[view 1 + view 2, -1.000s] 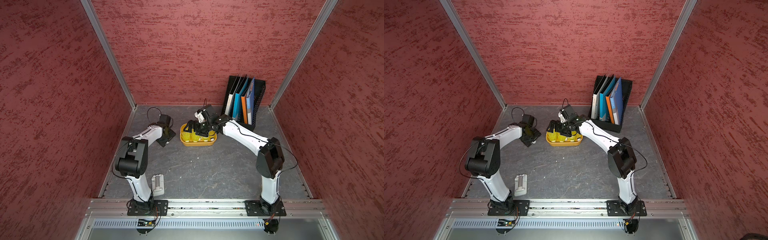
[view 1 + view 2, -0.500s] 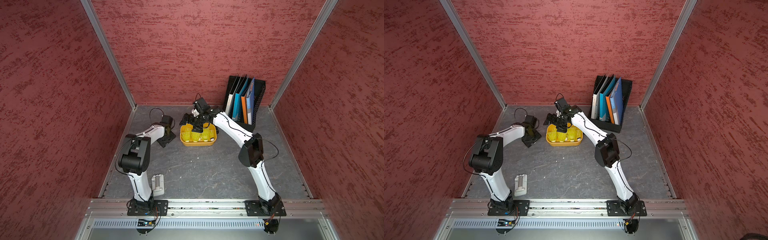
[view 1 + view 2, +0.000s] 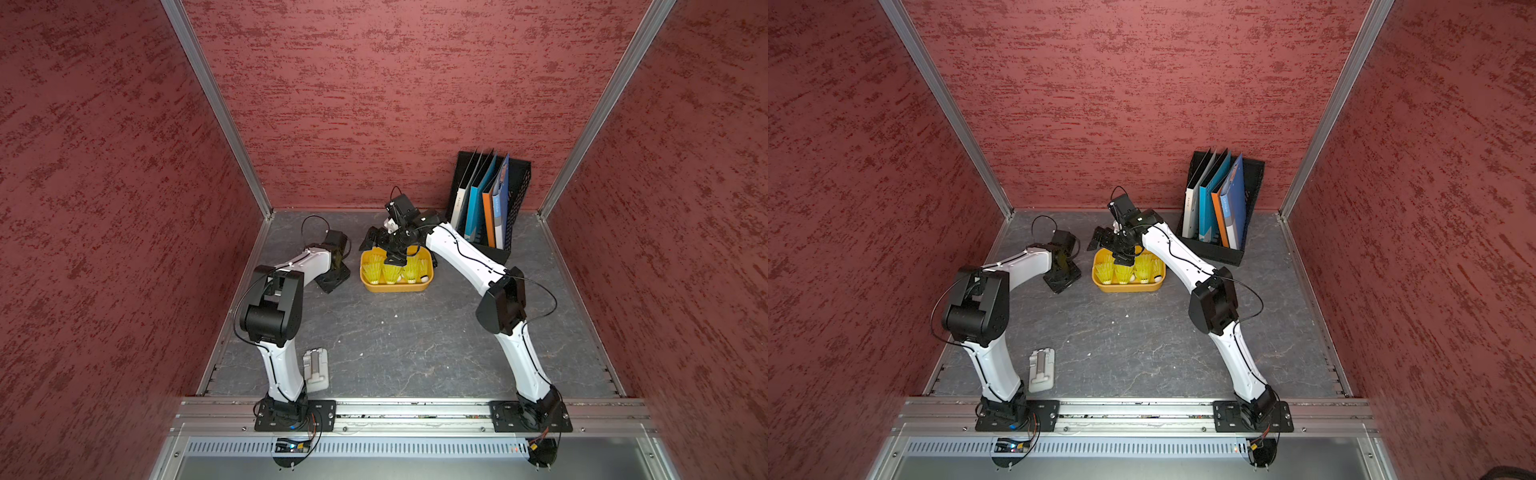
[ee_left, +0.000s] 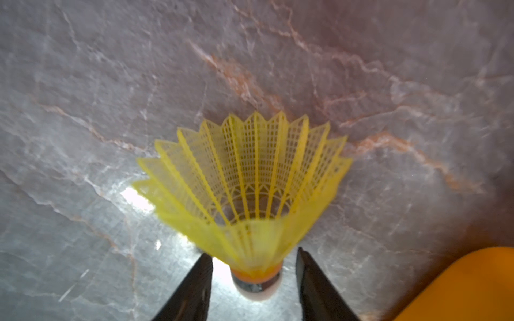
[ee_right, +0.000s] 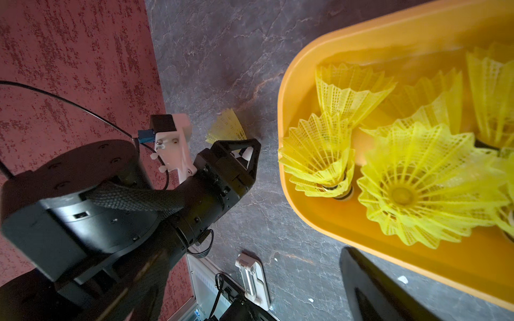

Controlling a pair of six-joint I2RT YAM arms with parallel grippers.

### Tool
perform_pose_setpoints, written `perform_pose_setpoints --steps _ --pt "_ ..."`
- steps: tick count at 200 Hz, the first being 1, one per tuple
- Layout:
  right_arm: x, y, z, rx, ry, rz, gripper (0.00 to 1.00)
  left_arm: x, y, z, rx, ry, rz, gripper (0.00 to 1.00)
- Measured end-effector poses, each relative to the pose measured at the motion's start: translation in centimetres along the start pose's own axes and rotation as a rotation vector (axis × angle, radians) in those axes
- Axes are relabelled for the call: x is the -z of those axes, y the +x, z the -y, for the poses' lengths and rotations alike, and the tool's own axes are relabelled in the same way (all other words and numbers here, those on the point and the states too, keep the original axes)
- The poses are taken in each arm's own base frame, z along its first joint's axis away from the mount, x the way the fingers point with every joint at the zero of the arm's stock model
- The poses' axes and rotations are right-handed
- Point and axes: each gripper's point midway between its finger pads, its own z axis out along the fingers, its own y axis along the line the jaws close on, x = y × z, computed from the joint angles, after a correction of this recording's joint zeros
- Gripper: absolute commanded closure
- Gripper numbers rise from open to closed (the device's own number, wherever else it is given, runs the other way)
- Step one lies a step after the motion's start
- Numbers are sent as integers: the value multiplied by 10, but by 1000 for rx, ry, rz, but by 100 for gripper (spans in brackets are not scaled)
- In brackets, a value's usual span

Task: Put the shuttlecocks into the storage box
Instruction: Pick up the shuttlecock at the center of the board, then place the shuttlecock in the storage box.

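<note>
Next, I move my right gripper back toward the other end (image 3: 424,272) of the storage box first, because it is hovering over the storage box's end (image 3: 370,265) where my left gripper must put the shuttlecock.
One yellow-green shuttlecock (image 4: 250,180) lies on the grey floor just left of the storage box (image 3: 395,287), its skirt pointing away from my left gripper (image 4: 253,253). The left jaws stand open on either side of its white tip, with a small gap on each side. From the right wrist view the same shuttlecock (image 5: 226,129) shows beyond the left gripper. Several shuttlecocks (image 5: 417,189) stand inside the orange-yellow box (image 5: 283,111). My right gripper (image 3: 385,249) hovers open and empty over the box's far left part; both of its fingers (image 5: 375,286) show in its wrist view.
A black mesh file rack (image 3: 515,191) with folders stands at the back right, close behind the right arm. A flat white plastic piece (image 3: 316,368) lies near the left arm's base. Red walls close in the floor on three sides.
The right arm's elbow has swung leftward while its gripper stayed over the box. The left jaws have drawn in around the shuttlecock's tip; the left arm has barely moved.
</note>
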Motion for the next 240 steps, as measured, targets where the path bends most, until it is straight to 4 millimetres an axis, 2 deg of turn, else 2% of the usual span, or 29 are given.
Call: perform_pose_setpoints --steps 34,82,121,154,179,201,220,240 --pt "-6 4 10 -13 23 -18 2 -4 2 -2 -13 -18 2 58" --pt "-11 8 22 -28 45 -33 2 -6 3 -1 -36 -24 5 79" --pt "-4 4 19 -16 41 -11 2 -4 2 -2 -61 -37 17 82" --pt "14 0 9 28 34 37 2 3 3 4 -112 -34 35 82" --pt "36 1 5 72 43 83 2 19 1 11 -162 -13 51 82" --pt "58 7 7 103 60 117 1 46 -6 22 -202 50 85 82" --pt "76 15 12 123 74 145 1 77 -15 41 -248 142 125 82" --pt "86 22 21 135 92 161 2 105 -14 67 -320 249 144 82"
